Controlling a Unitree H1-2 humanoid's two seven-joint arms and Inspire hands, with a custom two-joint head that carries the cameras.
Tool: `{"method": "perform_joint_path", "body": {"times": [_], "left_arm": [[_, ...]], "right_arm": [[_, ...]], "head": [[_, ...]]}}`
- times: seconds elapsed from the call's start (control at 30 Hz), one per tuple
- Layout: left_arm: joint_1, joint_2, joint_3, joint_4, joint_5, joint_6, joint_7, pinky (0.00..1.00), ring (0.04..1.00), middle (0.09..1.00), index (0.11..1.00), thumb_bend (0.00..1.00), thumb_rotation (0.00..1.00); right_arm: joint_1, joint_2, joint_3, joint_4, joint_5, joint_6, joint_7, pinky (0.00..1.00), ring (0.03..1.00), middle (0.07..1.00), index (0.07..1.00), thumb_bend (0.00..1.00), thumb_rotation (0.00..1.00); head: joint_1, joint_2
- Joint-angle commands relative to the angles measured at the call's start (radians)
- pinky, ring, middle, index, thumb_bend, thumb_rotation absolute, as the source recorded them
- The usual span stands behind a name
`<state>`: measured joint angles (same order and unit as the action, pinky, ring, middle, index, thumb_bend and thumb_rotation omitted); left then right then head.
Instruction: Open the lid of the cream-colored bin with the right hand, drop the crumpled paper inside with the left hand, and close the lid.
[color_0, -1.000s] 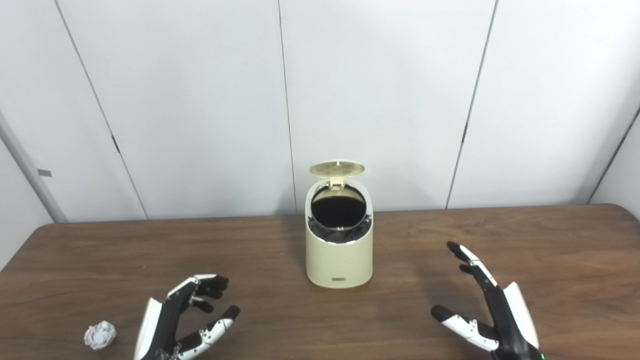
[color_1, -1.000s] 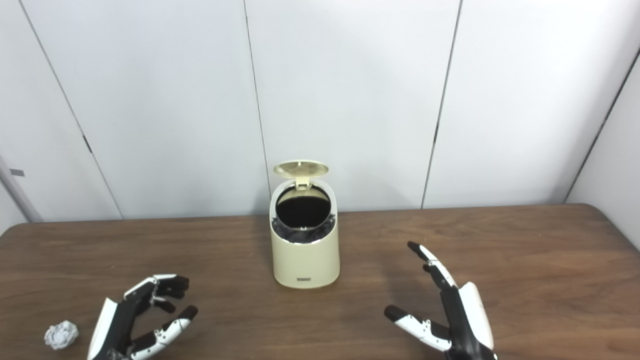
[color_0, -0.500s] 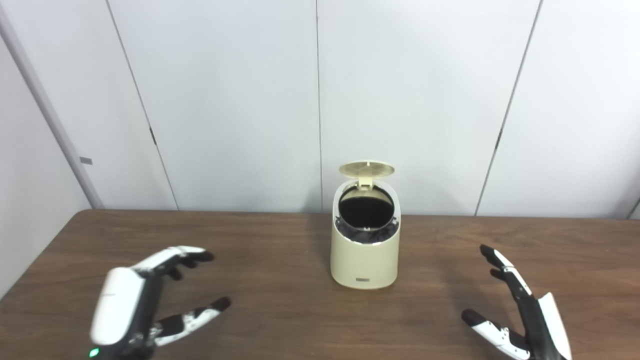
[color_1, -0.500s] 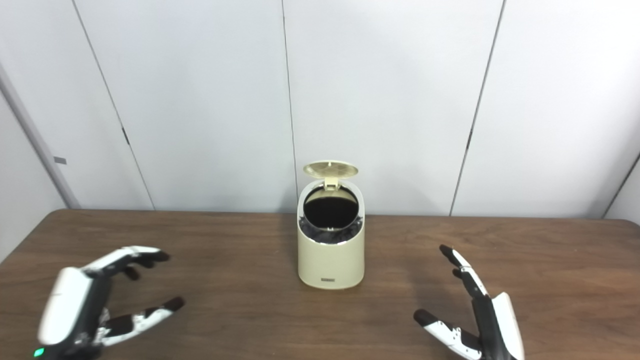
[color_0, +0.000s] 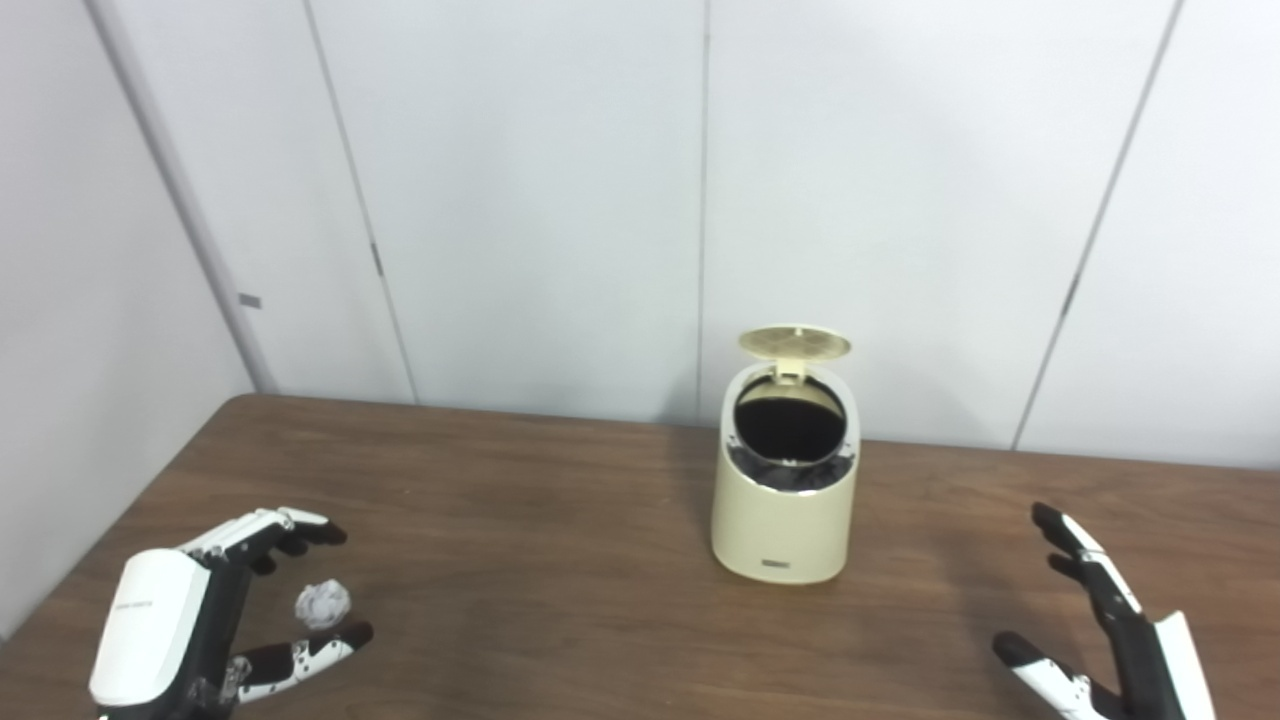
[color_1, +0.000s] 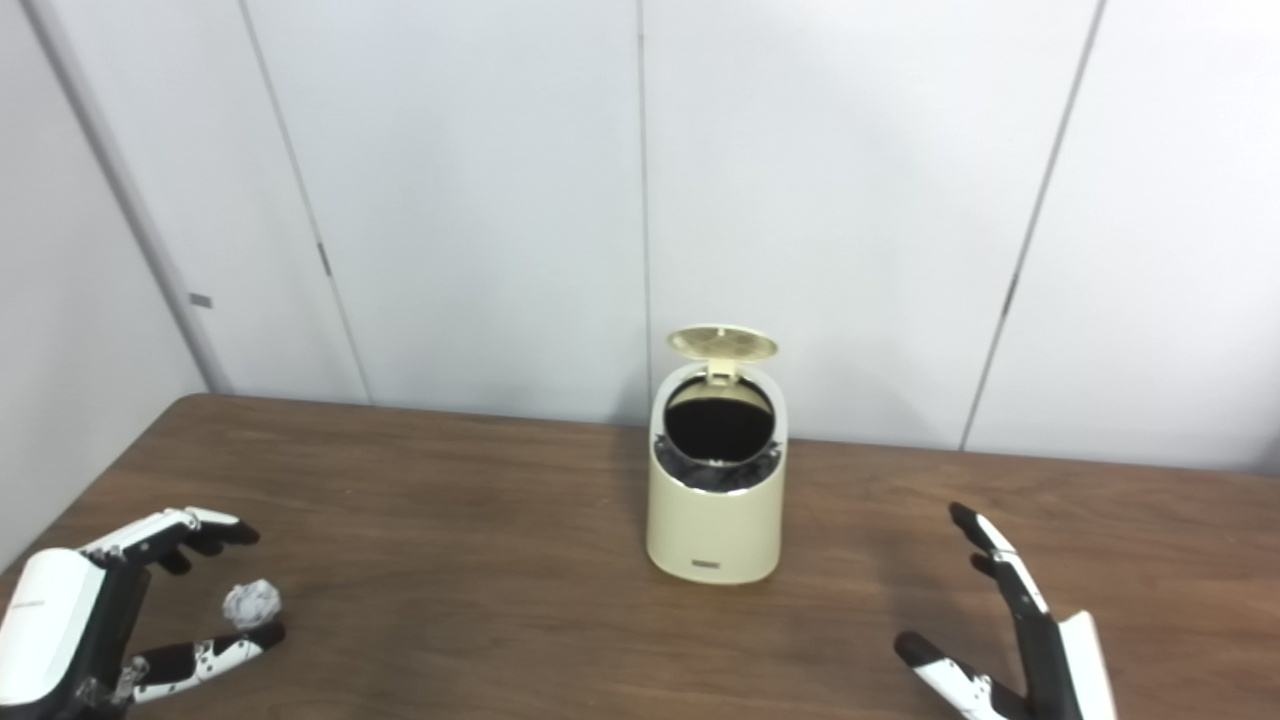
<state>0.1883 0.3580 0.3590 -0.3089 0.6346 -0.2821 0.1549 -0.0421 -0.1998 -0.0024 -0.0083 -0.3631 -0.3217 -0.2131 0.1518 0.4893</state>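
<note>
My gripper will make the raised lid (color_0: 795, 343) swing forward and cover the bin's opening when it pushes the lid, because a small hinge (color_0: 789, 371) connects the lid to the bin's back rim.
The cream-colored bin (color_0: 783, 520) stands upright near the middle of the brown table (color_0: 540, 520), its round lid (color_0: 794, 343) flipped up and the dark liner inside showing. A small crumpled white paper (color_0: 322, 603) lies on the table at the front left. My left hand (color_0: 210, 615) is open around it, fingers behind the paper and thumb in front, not touching it. My right hand (color_0: 1105, 640) is open at the front right, fingers spread, well to the right of the bin and holding nothing.
White wall panels (color_0: 560, 200) rise right behind the table's back edge. The table's left edge (color_0: 130, 510) runs close beside my left hand. Bare wood lies between the paper and the bin.
The camera has swung left, so the bin sits further right in the picture. My left hand has moved left over to the paper and now brackets it. The lid stays up.
</note>
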Motion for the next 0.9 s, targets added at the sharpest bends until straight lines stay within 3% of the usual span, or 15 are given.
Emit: {"method": "perform_joint_path", "body": {"times": [0.0,0.37,0.87], "left_arm": [[-0.001,0.041,0.018,0.021,0.017,-0.036,0.05,0.49,0.581,0.612,0.59,0.89,0.11],[0.0,0.061,-0.009,0.21,0.126,-0.135,0.229,0.52,0.608,0.616,0.598,0.88,0.21],[-0.075,0.089,-0.069,0.406,0.158,-0.136,0.378,0.61,0.728,0.756,0.747,0.92,0.32]], "right_arm": [[-0.003,-0.042,-0.022,0.04,-0.006,-0.049,-0.003,0.84,0.884,0.872,0.875,0.79,0.77],[-0.002,-0.054,-0.034,0.035,-0.001,-0.054,0.002,0.81,0.871,0.864,0.863,0.78,0.77],[0.002,-0.055,-0.037,0.025,0.003,-0.047,0.013,0.79,0.858,0.861,0.855,0.78,0.75]], "head": [[0.001,0.001],[0.042,0.005],[0.043,-0.004]]}}
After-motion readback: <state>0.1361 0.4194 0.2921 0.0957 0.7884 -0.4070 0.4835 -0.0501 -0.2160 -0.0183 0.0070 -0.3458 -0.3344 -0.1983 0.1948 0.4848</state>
